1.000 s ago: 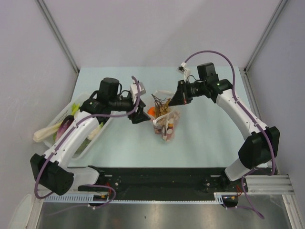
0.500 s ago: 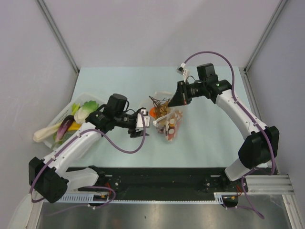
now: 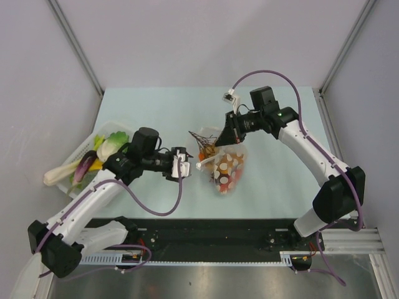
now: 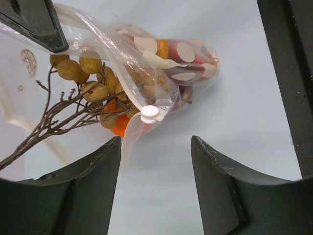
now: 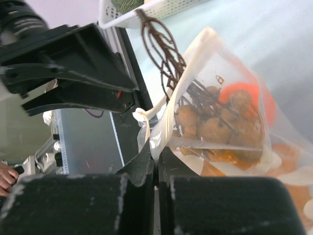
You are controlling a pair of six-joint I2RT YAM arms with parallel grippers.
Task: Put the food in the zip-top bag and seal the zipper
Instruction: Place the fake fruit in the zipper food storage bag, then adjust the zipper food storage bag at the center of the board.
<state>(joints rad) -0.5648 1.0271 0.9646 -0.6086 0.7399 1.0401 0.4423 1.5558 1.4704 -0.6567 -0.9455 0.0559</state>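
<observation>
The bag's edge (image 5: 169, 116) should be held wide open by my right gripper so that my left gripper can push in the brown twigs (image 3: 199, 138), which stick out of the bag's opening.
The zip-top bag (image 3: 227, 167), clear with white dots, hangs tilted from my right gripper (image 3: 219, 134), which is shut on its whitish zipper strip (image 5: 182, 73). Food sits inside: a tan cluster on brown twigs (image 4: 83, 73), an orange piece (image 4: 119, 125) and red pieces (image 4: 198, 58). The twigs stick out of the bag's open mouth (image 3: 201, 136). My left gripper (image 3: 186, 166) is open and empty, just left of the bag. In the left wrist view its jaws (image 4: 155, 147) stand wide apart below the white zipper slider (image 4: 149, 113), and the loose strip end hangs by the left finger (image 4: 93, 171).
A white tray (image 3: 80, 149) at the table's left edge holds a purple eggplant (image 3: 84, 167), a green-and-white vegetable (image 3: 112, 144) and a long white one (image 3: 56, 173). The tray's rim also shows in the right wrist view (image 5: 146, 12). The arm bases stand at the near edge.
My right gripper has moved a little left with the bag, which now hangs more spread out. My left gripper has come down and toward the near edge, close to the zipper slider.
</observation>
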